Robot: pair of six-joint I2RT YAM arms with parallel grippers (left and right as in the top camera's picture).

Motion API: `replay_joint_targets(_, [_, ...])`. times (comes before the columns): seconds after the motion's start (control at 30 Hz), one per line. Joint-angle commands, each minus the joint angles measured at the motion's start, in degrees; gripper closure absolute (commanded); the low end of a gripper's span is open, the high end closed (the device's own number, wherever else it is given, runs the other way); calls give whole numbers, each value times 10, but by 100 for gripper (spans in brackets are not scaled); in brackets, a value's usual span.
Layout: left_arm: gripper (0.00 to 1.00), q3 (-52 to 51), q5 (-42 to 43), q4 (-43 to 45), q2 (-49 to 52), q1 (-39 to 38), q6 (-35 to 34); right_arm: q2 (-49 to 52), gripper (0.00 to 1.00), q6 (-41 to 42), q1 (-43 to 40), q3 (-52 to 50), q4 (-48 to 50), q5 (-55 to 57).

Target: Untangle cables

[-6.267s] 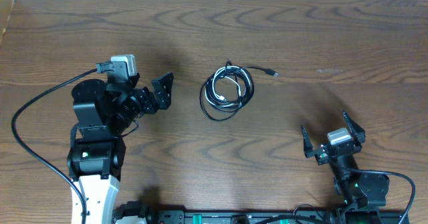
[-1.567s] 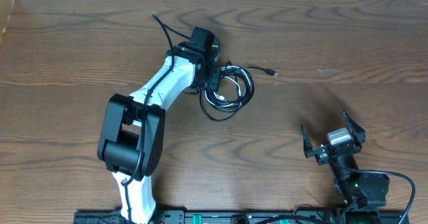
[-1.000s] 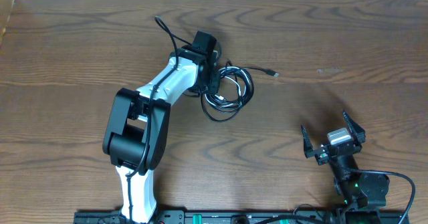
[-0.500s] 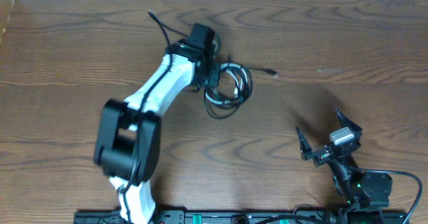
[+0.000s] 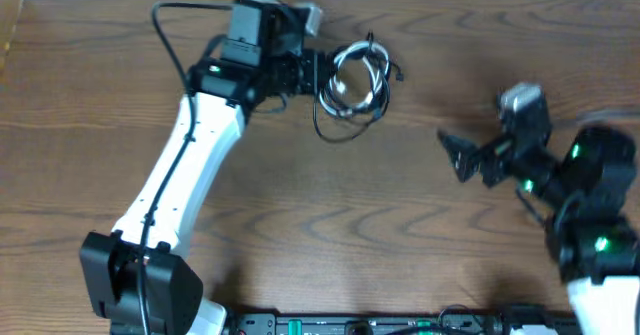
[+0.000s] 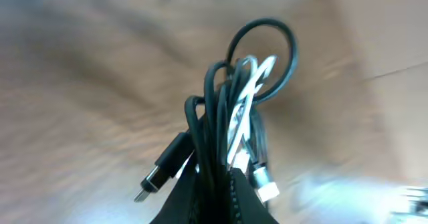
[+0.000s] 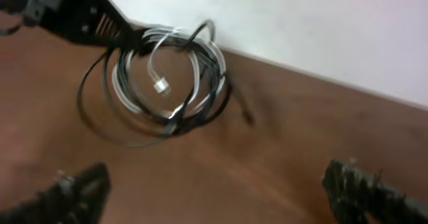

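Observation:
The black and white cords (image 6: 232, 120) are pinched in a tight bunch by my left gripper, so my right gripper needs to take hold of the coil's free side (image 5: 384, 83) before my left gripper opens.
The cables (image 5: 382, 80) are a small coil of black cords and a white one, hanging lifted near the table's far edge. My left gripper (image 5: 318, 75) is shut on the coil's left side. In the left wrist view the black strands (image 6: 214, 117) run down between the left gripper (image 6: 217, 187), with the white cord (image 6: 244, 97) and a black plug (image 6: 160, 174) beside them. My right gripper (image 5: 470, 158) hovers open to the right of the coil, apart from it. Its wrist view shows the cables (image 7: 215, 77) ahead and the right gripper (image 7: 217, 190) holding nothing.
The brown wooden table (image 5: 300, 225) ends at a white wall (image 7: 301, 23) just behind the coil. The left arm's thick black wire (image 5: 165, 25) loops above its forearm (image 5: 190, 155), which stretches diagonally across the left half.
My left gripper has shut on the coil and lifted it up and toward the far edge. The right arm has risen from the front right and swung toward the cables.

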Motion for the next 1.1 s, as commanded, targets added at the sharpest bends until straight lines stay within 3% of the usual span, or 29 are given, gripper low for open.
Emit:
replay_joint_targets(0.0, [93,9,164,55,-6,37,-40,111,1,-13,-2,146,-62,-70])
replay_joint_targets(0.2, [93,9,171,82,-6,38,-69,263,1,-12,-1,288,-141,-152])
replay_joint_targets(0.57, [93,5,186,74,10,36,-69,400,2,20,33,296,-37,-269])
replay_joint_targets(0.6, [93,5,186,74,17,34,-70,410,9,38,46,296,-40,-238])
replay_joint_targets(0.87, [92,5,187,73,30,24,-86,431,14,131,108,296,-76,44])
replay_joint_targets(1.07, [93,5,197,69,30,22,-99,432,39,186,130,296,-82,152])
